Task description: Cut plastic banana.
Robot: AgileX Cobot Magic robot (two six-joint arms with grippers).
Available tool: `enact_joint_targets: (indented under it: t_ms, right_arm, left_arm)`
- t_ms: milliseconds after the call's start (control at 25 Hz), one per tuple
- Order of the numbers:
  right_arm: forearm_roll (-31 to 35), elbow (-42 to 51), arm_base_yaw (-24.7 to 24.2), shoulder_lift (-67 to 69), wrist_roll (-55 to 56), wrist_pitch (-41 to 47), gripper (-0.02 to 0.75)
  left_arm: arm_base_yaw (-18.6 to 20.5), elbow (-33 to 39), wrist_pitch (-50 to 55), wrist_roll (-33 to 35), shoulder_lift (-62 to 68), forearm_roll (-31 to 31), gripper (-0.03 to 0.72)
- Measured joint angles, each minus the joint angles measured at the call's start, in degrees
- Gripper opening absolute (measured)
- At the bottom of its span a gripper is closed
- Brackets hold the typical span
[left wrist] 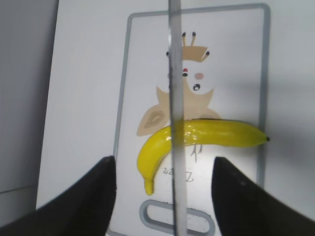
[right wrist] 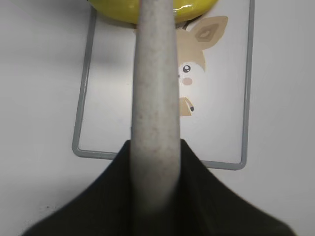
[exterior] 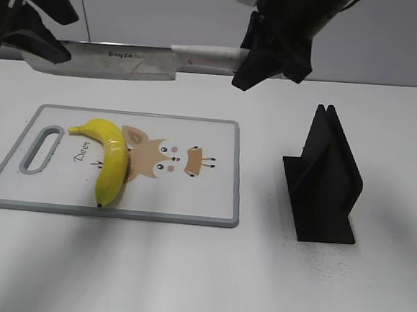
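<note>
Smooth, continuous skin covers the middle of the plastic banana. The banana will stay in one piece when I press the knife down across it.
The plastic banana lies on the left half of the grey-rimmed cutting board, stem toward the board's handle slot. My right gripper is shut on the pale handle of a large knife and holds it level, high above the board. My left gripper is open at the blade's tip end. In the left wrist view the blade runs between the spread fingers without touching them, and crosses over the banana. The banana's edge shows at the top of the right wrist view.
A black knife stand stands on the white table to the right of the board. The board carries a printed cartoon deer. A pale wall runs behind the table.
</note>
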Motion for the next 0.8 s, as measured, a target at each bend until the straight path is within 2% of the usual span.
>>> enact_joint_targets:
  t_ms: [520, 800]
  right_arm:
    - [1.44, -0.17, 0.00, 3.67, -0.06, -2.75, 0.181]
    - [2.14, -0.17, 0.00, 5.54, -0.11, -3.59, 0.181]
  left_arm:
    - [-0.54, -0.02, -3.74, 0.00, 5.92, 1.38, 0.555]
    - [-0.54, -0.02, -3.32, 0.00, 8.35, 1.38, 0.437]
